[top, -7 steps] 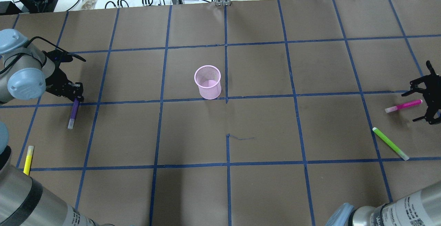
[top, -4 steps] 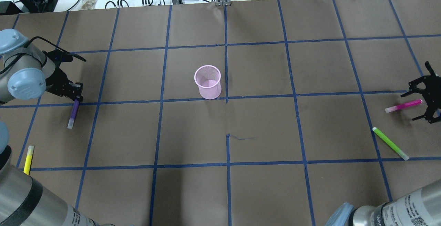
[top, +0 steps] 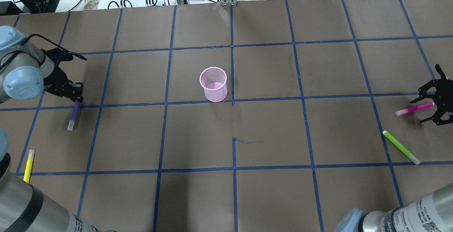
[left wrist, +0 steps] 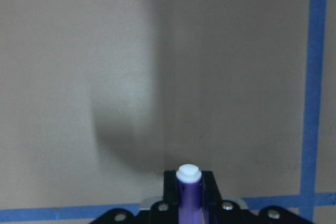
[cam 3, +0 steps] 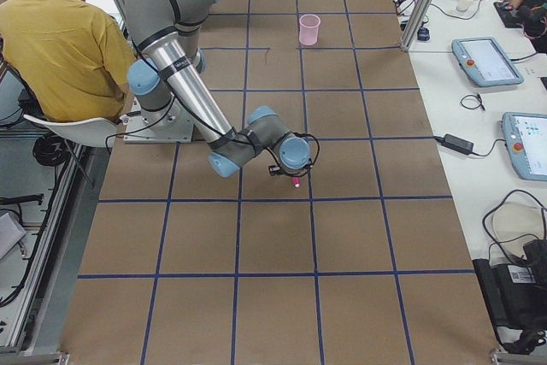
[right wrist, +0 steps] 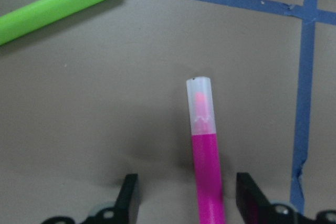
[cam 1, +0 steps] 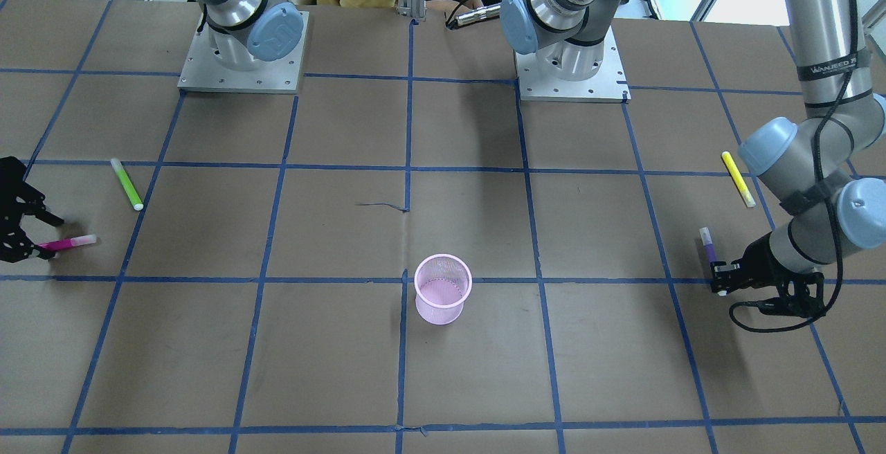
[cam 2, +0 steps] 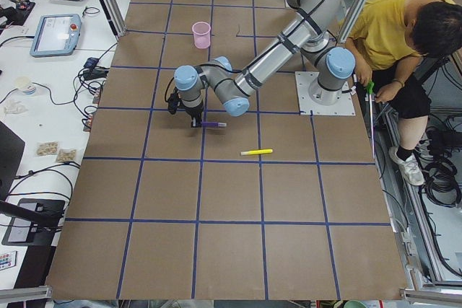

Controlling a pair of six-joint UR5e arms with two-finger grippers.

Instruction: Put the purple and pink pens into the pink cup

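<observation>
The slim pink pen (cam 1: 71,243) is much narrower than the pink cup's opening (cam 1: 444,278), so the pen will lean on the cup's rim when the robot puts it in.
The pink mesh cup (top: 213,83) stands upright and empty near the table's middle; it also shows in the front view (cam 1: 443,295). My left gripper (top: 76,98) is shut on one end of the purple pen (top: 73,115), whose white-capped end points toward the robot. The left wrist view shows the purple pen (left wrist: 189,195) clamped between the fingers, its shadow on the paper. My right gripper (top: 418,111) is closing, its fingers on either side of the pink pen (top: 414,109) lying on the table. In the right wrist view the pink pen (right wrist: 206,166) lies between the spread fingers.
A green pen (top: 401,147) lies near the pink pen, toward the robot. A yellow pen (top: 29,163) lies at the left near the robot's arm. Blue tape lines cross the brown paper table cover (top: 269,133). Cables lie beyond the far edge.
My left gripper has risen slightly with the purple pen in it. My right gripper has come down a little over the pink pen and is closing.
</observation>
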